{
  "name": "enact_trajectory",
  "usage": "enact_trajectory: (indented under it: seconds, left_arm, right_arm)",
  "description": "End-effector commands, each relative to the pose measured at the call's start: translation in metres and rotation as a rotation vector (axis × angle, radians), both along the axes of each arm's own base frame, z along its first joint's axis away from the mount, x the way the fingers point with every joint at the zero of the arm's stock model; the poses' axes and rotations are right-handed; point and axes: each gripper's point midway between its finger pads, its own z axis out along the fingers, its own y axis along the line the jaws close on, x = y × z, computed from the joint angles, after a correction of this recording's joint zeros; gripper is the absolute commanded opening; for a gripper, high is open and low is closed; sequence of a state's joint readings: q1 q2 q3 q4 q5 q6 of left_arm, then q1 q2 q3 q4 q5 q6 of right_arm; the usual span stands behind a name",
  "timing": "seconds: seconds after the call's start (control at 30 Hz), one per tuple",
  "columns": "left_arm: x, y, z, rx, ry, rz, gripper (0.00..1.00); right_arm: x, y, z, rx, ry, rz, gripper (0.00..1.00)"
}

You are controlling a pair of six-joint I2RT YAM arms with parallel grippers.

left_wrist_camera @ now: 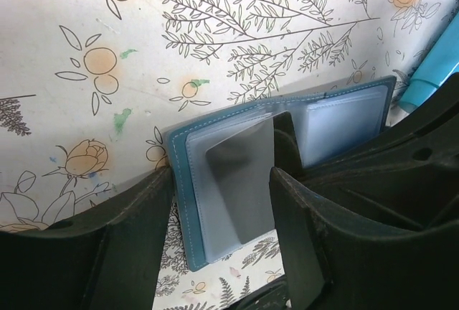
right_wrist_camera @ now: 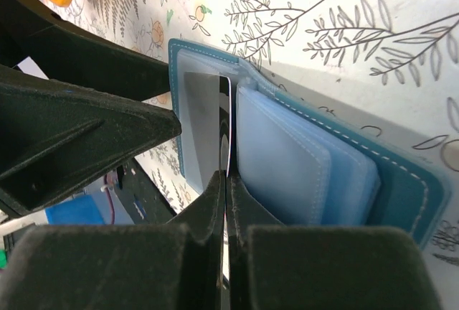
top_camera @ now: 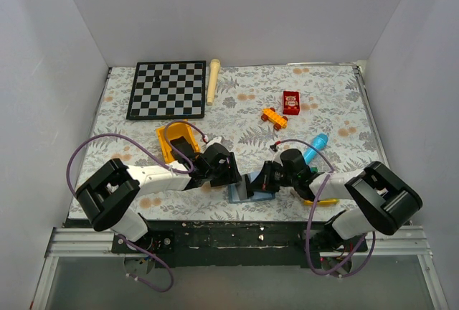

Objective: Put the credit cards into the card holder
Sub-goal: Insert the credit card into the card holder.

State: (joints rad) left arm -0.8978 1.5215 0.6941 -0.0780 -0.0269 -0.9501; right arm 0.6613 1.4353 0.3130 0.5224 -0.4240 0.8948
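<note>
Next, I let go of the credit card with my right gripper, close that gripper, and push the card's exposed edge (right_wrist_camera: 229,118) in, because the card slants up from the card holder's sleeve (left_wrist_camera: 242,174) with its black strip outside.
The card holder (top_camera: 240,194) lies open like a book near the table's front edge, slate-blue outside with pale clear sleeves (right_wrist_camera: 287,159) inside. One dark credit card (left_wrist_camera: 240,181) sits tilted in its left clear sleeve, with the card's right edge sticking out. My right gripper (right_wrist_camera: 226,177) is shut on that card's right edge, and the thin card (right_wrist_camera: 208,123) runs forward from its fingertips into the holder. My left gripper (left_wrist_camera: 222,181) is open, its two fingers standing over the holder's left flap (left_wrist_camera: 188,209), one on each side of the card. Both grippers meet over the holder in the top view.
A chessboard (top_camera: 167,89) and a wooden pin (top_camera: 213,80) lie at the back left. A red box (top_camera: 291,101) and an orange toy car (top_camera: 272,116) sit behind the holder. The bright blue tube toy (top_camera: 315,146) is beside the right arm and a yellow tray (top_camera: 176,141) beside the left.
</note>
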Motion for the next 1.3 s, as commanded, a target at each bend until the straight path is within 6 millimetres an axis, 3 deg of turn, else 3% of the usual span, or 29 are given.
enact_trajectory:
  seconds: [0.0, 0.3, 0.5, 0.53, 0.57, 0.67, 0.8, 1.0, 1.07, 1.2, 1.27]
  left_arm:
    - [-0.004, -0.003, 0.003, -0.01, 0.003, -0.02, 0.54]
    - [-0.008, -0.001, 0.004, -0.018, 0.005, -0.023, 0.54]
    - [-0.008, 0.0, 0.005, -0.021, 0.001, -0.02, 0.54]
    - [-0.008, 0.0, 0.006, -0.024, 0.0, -0.019, 0.54]
    - [-0.008, 0.0, 0.005, -0.022, 0.0, -0.018, 0.54]
    - [-0.007, 0.0, 0.007, -0.026, -0.002, -0.017, 0.54]
    - [-0.008, 0.001, 0.006, -0.023, -0.001, -0.016, 0.55]
    - [-0.009, 0.001, 0.005, -0.026, 0.0, -0.018, 0.54]
    - [-0.009, 0.002, 0.005, -0.027, 0.002, -0.018, 0.54]
    - [-0.011, 0.004, 0.007, -0.032, -0.001, -0.015, 0.54]
    - [-0.012, 0.005, 0.007, -0.033, -0.002, -0.012, 0.52]
  right_arm:
    - [0.004, 0.006, -0.01, -0.049, -0.022, -0.092, 0.01]
    - [0.01, 0.017, -0.008, -0.067, -0.039, -0.177, 0.03]
    - [0.005, 0.023, 0.005, -0.076, -0.089, -0.117, 0.27]
    - [0.003, 0.02, 0.005, -0.093, -0.094, -0.111, 0.45]
    - [0.004, 0.018, 0.009, -0.103, -0.112, -0.109, 0.48]
    - [0.005, 0.009, 0.018, -0.152, -0.153, -0.1, 0.55]
    - [0.008, -0.006, 0.032, -0.219, -0.21, -0.104, 0.57]
    - [0.011, -0.03, 0.032, -0.332, -0.252, -0.128, 0.57]
    - [0.012, -0.034, 0.03, -0.352, -0.26, -0.134, 0.52]
    - [0.012, -0.035, 0.025, -0.383, -0.259, -0.122, 0.19]
    - [0.014, -0.033, 0.024, -0.388, -0.258, -0.115, 0.08]
